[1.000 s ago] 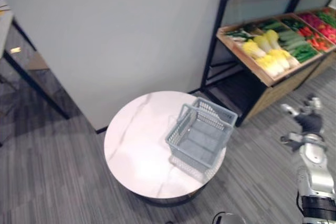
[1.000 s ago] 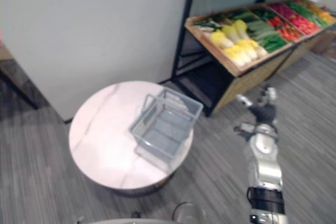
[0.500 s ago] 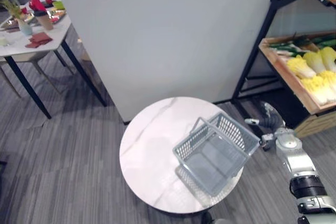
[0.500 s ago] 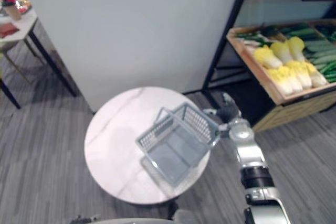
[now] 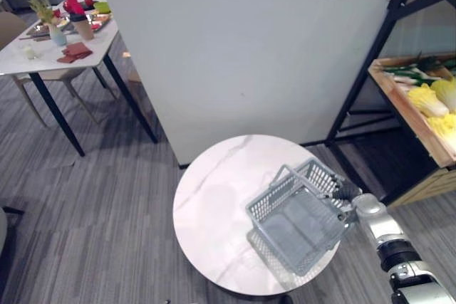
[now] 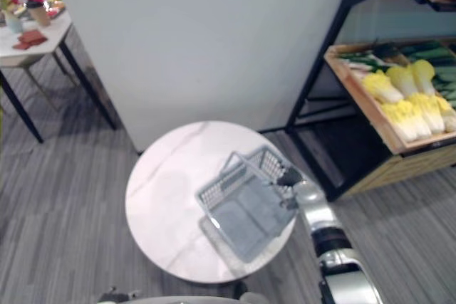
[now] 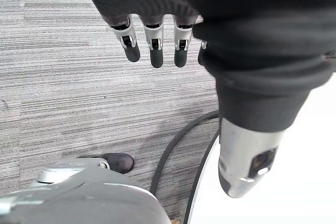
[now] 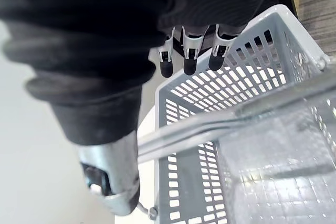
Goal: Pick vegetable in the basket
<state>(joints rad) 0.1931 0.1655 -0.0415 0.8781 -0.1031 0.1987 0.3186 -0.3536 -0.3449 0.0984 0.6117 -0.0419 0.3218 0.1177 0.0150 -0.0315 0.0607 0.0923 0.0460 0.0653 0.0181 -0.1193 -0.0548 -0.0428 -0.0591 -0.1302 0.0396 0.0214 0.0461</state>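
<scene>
I expect the grey basket [image 5: 299,222] to hang below the basket's handle with its opening up when I lift and carry it, because the handle meets the basket's opposite rims at round pivots.
An empty grey plastic basket [image 5: 299,222] stands on a round white marble table [image 5: 214,204], at its right side, with the handle [image 8: 210,124] raised. My right hand [image 5: 347,191] is at the basket's right rim. It is open; the handle bar runs between its straight fingers [image 8: 189,66] and thumb [image 8: 113,192] without being gripped. Yellow-white cabbages [image 6: 406,105] and green vegetables [image 6: 434,51] lie in a wooden crate [image 6: 356,97] on the shelf to the right. My left hand [image 7: 157,19] hangs open over the floor.
A grey partition wall [image 5: 242,48] rises right behind the round table. The black metal shelf frame [image 5: 370,69] stands to its right. A dining table [image 5: 64,33] with dishes and a chair is at the far left. Grey striped carpet [image 5: 85,233] surrounds the table.
The camera has swung, shifting the whole picture. My right hand has come from the air near the shelf across to the basket's right rim and handle.
</scene>
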